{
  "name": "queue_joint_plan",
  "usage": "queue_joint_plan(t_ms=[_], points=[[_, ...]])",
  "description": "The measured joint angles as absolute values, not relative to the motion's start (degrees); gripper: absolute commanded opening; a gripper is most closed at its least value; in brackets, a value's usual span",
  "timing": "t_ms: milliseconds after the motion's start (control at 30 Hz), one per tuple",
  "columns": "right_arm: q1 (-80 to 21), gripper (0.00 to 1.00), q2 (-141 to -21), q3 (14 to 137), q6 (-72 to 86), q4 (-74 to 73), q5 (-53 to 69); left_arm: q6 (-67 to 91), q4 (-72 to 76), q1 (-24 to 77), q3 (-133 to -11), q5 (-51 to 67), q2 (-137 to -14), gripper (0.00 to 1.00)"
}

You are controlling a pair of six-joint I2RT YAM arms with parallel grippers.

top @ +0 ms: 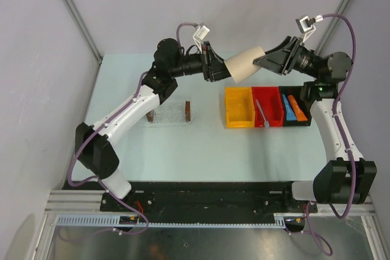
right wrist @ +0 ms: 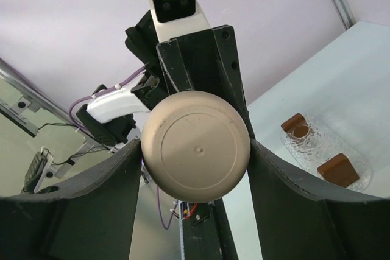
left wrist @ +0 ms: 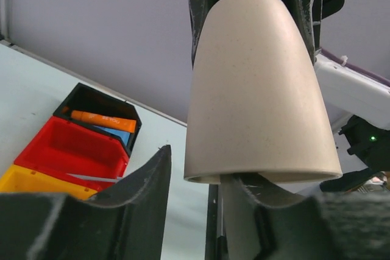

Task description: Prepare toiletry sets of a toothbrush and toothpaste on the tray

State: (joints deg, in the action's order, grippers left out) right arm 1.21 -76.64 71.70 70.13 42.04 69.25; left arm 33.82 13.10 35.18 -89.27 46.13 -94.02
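Observation:
The tray is on my left gripper's side and my right gripper has the cup by its base, so my left gripper should grab the cup by its rim.
A beige round cup hangs in the air between both raised arms, above the bins. My right gripper is shut on the cup's closed base, one finger on each side. My left gripper is open at the cup's mouth: one finger reaches inside the rim, the other stands apart outside the wall. The clear tray with its two brown blocks lies empty left of the bins, and shows in the right wrist view. The toothbrush lies in the red bin. The blue toothpaste and orange toothpaste lie in the black bin.
A yellow bin, a red bin and a black bin stand side by side at the right of the table. Grey walls close in the back and both sides.

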Motion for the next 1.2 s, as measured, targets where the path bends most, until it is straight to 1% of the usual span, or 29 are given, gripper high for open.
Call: queue_joint_plan(t_ms=[100, 133, 200, 233, 333, 433, 467, 533, 567, 600, 633, 700, 767, 800, 1000, 1133, 1200], points=[[1.2, 0.0, -76.2, 71.2, 69.6, 41.5, 69.1, 35.1, 14.0, 35.6, -89.3, 47.1, -94.7, 0.23], [1.2, 0.0, -76.2, 71.0, 69.4, 41.2, 69.0, 35.6, 14.2, 35.7, -89.3, 47.4, -94.9, 0.11], [1.2, 0.0, -76.0, 71.0, 69.3, 40.4, 68.9, 36.0, 14.5, 35.7, -89.3, 47.6, -95.1, 0.02], [1.2, 0.0, -75.8, 71.0, 69.1, 40.1, 69.0, 36.4, 15.1, 35.6, -89.3, 47.9, -95.2, 0.0], [1.3, 0.02, -75.2, 71.0, 68.7, 39.1, 69.0, 37.1, 16.2, 35.4, -89.3, 48.4, -95.2, 0.0], [1.4, 0.16, -74.4, 70.9, 67.2, 37.4, 69.0, 37.2, 16.6, 35.3, -89.3, 48.7, -95.2, 0.0], [1.3, 0.25, -74.0, 70.9, 66.1, 36.0, 69.0, 37.1, 16.6, 35.3, -89.3, 48.8, -95.2, 0.0], [1.3, 0.36, -73.5, 70.9, 64.4, 34.2, 69.0, 37.1, 16.6, 35.2, -89.1, 48.9, -95.1, 0.0], [1.3, 0.43, -73.1, 70.9, 63.4, 32.9, 69.0, 37.1, 16.7, 35.2, -88.8, 49.0, -95.0, 0.0], [1.4, 0.46, -72.8, 70.9, 62.4, 31.7, 69.0, 37.1, 16.8, 35.0, -88.6, 49.3, -94.9, 0.0], [1.3, 0.52, -72.5, 70.9, 61.4, 30.5, 69.0, 37.1, 17.0, 34.9, -88.1, 49.4, -94.7, 0.0], [1.1, 0.58, -71.9, 70.8, 59.5, 28.1, 69.3, 37.0, 17.2, 34.3, -86.9, 49.7, -93.9, 0.0], [0.9, 0.66, -71.6, 70.8, 58.2, 26.4, 69.8, 36.9, 17.5, 34.0, -85.5, 49.8, -93.1, 0.0], [0.7, 0.74, -71.6, 70.7, 57.8, 25.8, 70.0, 36.8, 17.6, 34.0, -84.9, 49.8, -92.6, 0.0], [2.0, 0.88, -71.6, 70.4, 55.7, 24.2, 68.8, 35.6, 17.0, 30.8, -80.9, 50.4, -89.5, 0.0], [2.7, 0.88, -71.6, 70.3, 55.2, 24.1, 67.9, 35.0, 16.5, 28.2, -79.1, 50.4, -87.5, 0.0], [2.7, 0.91, -71.6, 70.3, 55.2, 24.1, 67.8, 34.8, 16.6, 27.9, -78.9, 50.4, -87.1, 0.0]])
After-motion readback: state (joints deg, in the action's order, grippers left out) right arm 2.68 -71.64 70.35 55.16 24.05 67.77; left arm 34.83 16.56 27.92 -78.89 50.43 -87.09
